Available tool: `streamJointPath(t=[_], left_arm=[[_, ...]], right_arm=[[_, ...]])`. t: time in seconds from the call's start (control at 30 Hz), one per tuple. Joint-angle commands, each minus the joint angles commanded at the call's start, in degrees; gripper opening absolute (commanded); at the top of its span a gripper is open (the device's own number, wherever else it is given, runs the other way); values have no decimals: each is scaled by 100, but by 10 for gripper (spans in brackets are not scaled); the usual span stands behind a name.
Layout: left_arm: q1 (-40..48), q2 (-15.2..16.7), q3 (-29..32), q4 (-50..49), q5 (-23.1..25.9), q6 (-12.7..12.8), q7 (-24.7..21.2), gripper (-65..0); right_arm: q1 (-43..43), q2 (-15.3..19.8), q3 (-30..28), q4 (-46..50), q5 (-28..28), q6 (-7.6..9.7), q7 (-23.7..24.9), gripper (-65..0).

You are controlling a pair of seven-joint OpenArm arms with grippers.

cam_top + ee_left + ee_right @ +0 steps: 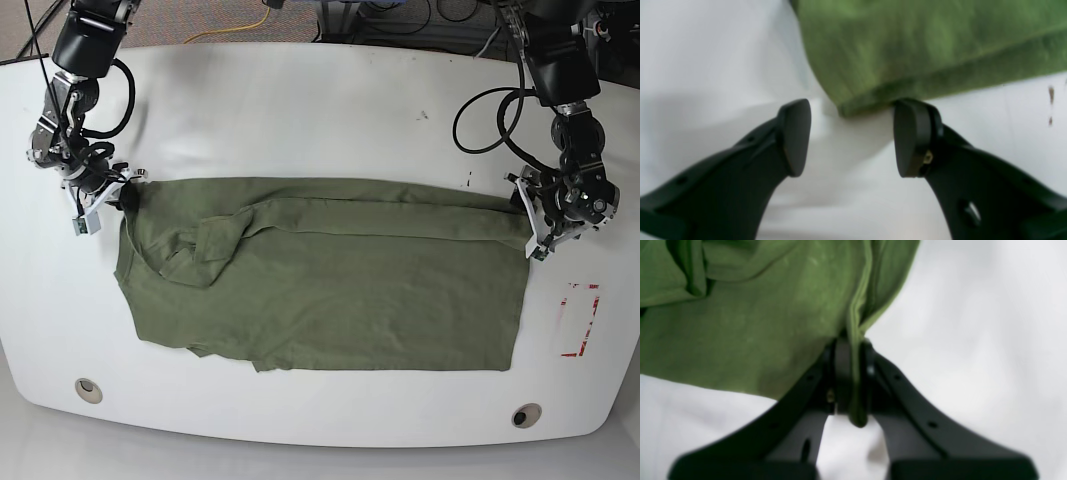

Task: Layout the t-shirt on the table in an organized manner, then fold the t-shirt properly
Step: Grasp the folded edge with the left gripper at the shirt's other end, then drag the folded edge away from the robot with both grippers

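Observation:
My left gripper should close on the hem corner before both grippers pull, because my right gripper is pinching a t-shirt corner and the opposite hem corner [846, 104] lies loose.
The olive-green t-shirt [330, 290] lies spread across the middle of the white table [300, 110], with folds bunched near its left end. At the shirt's upper left corner my right gripper [122, 195] is shut on a fold of the fabric. In the right wrist view that gripper [853, 373] pinches a hemmed edge of the t-shirt [740, 323]. By the shirt's upper right corner my left gripper [530, 230] stands open. The left wrist view shows the left gripper [853, 135] with nothing between its fingers, the t-shirt's [907, 43] hem corner just beyond the fingertips.
A red tape rectangle [580, 320] marks the table right of the shirt. Two round grommet holes [88, 388] [525, 413] sit near the front edge. Small dark marks [1051, 95] dot the surface beside the left gripper. Cables [480, 110] loop behind the arms.

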Motion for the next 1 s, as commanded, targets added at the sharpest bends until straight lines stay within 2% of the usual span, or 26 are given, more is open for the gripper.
streamJointPath(t=[0.17, 0.37, 0.43, 0.6, 0.67, 0.87, 1.0], left_arm=[[-9, 0, 0, -334, -18, 0, -273, -279], [-9, 0, 9, -563, -35, 0, -316, -285], [-9, 0, 9, -571, -35, 0, -343, -329], [0, 9, 9, -580, 9, 0, -536, -622], [9, 9, 70, -580, 9, 0, -580, -647], [193, 9, 123, -536, -18, 0, -598, -646], [510, 0, 105, -53, -35, 0, -589, -646]], right_arm=[[0, 0, 0, 0, 0, 0, 0, -637], [9, 0, 0, 0, 0, 0, 0, -637], [9, 0, 0, 0, 0, 0, 0, -637], [9, 0, 0, 62, 0, 0, 0, -637], [9, 0, 0, 114, 0, 0, 0, -637], [-62, -9, 0, 167, 0, 0, -18, -637], [-325, -9, 0, 501, 9, 0, -26, -637]])
